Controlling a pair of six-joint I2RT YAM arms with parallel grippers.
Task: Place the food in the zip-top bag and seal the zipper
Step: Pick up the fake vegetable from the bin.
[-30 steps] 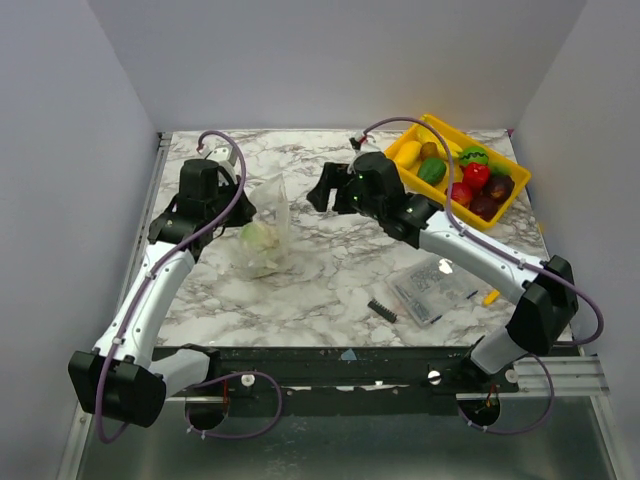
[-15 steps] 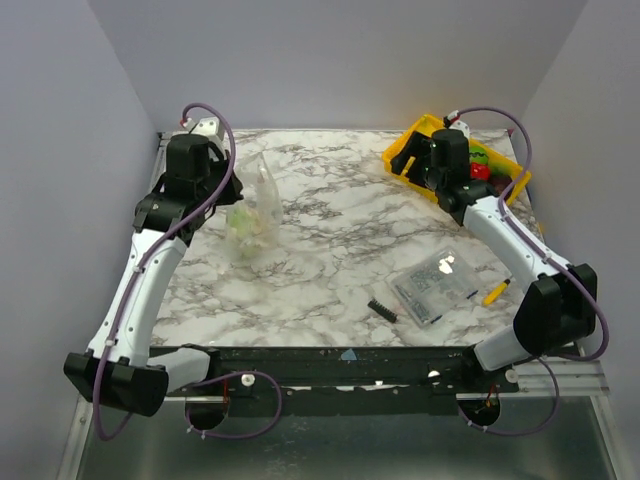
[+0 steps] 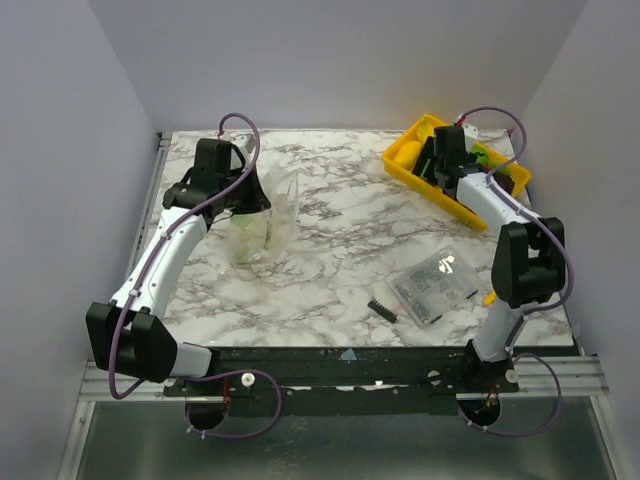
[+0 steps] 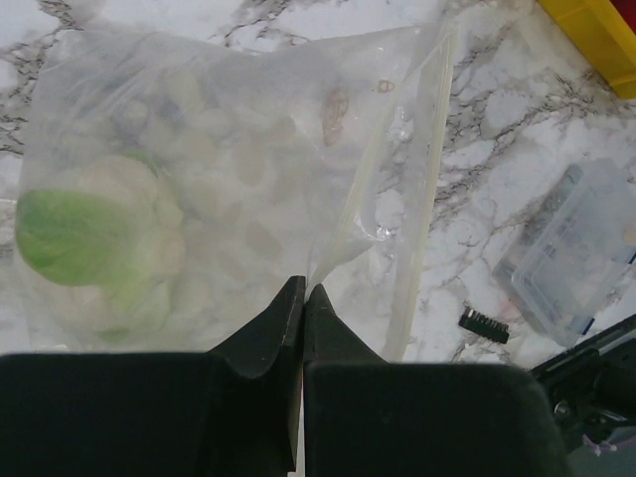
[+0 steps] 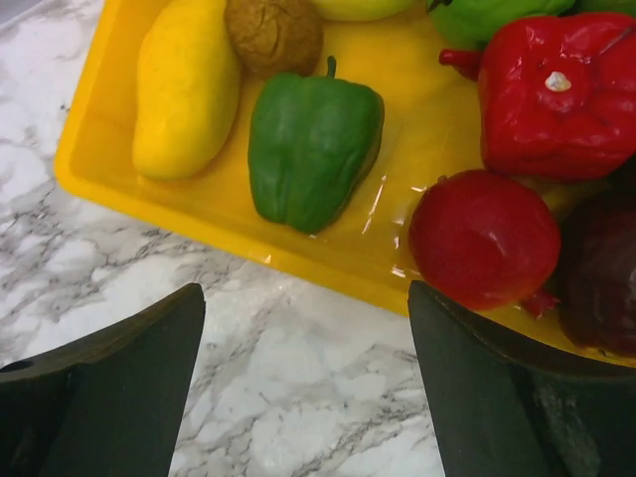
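My right gripper is open and empty, and the green pepper (image 5: 313, 151) still lies in the yellow bin. The gripper should next close around the pepper and lift it; it's too early to lower it into the zip-top bag (image 3: 284, 188).
The clear zip-top bag (image 4: 229, 169) hangs off the marble at the left of the table, and my left gripper (image 4: 301, 293) is shut on its mouth edge. A pale green and white food piece (image 4: 79, 238) lies inside it. The zipper (image 4: 422, 179) runs along the bag's right edge, with the mouth partly gaping. My right gripper (image 5: 306, 298) is open just before the near rim of the yellow tray (image 5: 328, 263), with nothing between its fingers. In the tray lie a green pepper (image 5: 313, 149), a yellow fruit (image 5: 187, 89), a brown kiwi (image 5: 273, 35), a red pepper (image 5: 556, 94) and a red ball (image 5: 484, 238).
A flat clear packet of small parts (image 3: 435, 288) and a small black ridged piece (image 3: 381, 309) lie near the front right. A small yellow item (image 3: 491, 297) sits by the right arm. Grey walls close in the table on three sides.
My right arm swung from the middle of the table back to the yellow tray, with its gripper open. The left arm shifted slightly while keeping hold of the bag.
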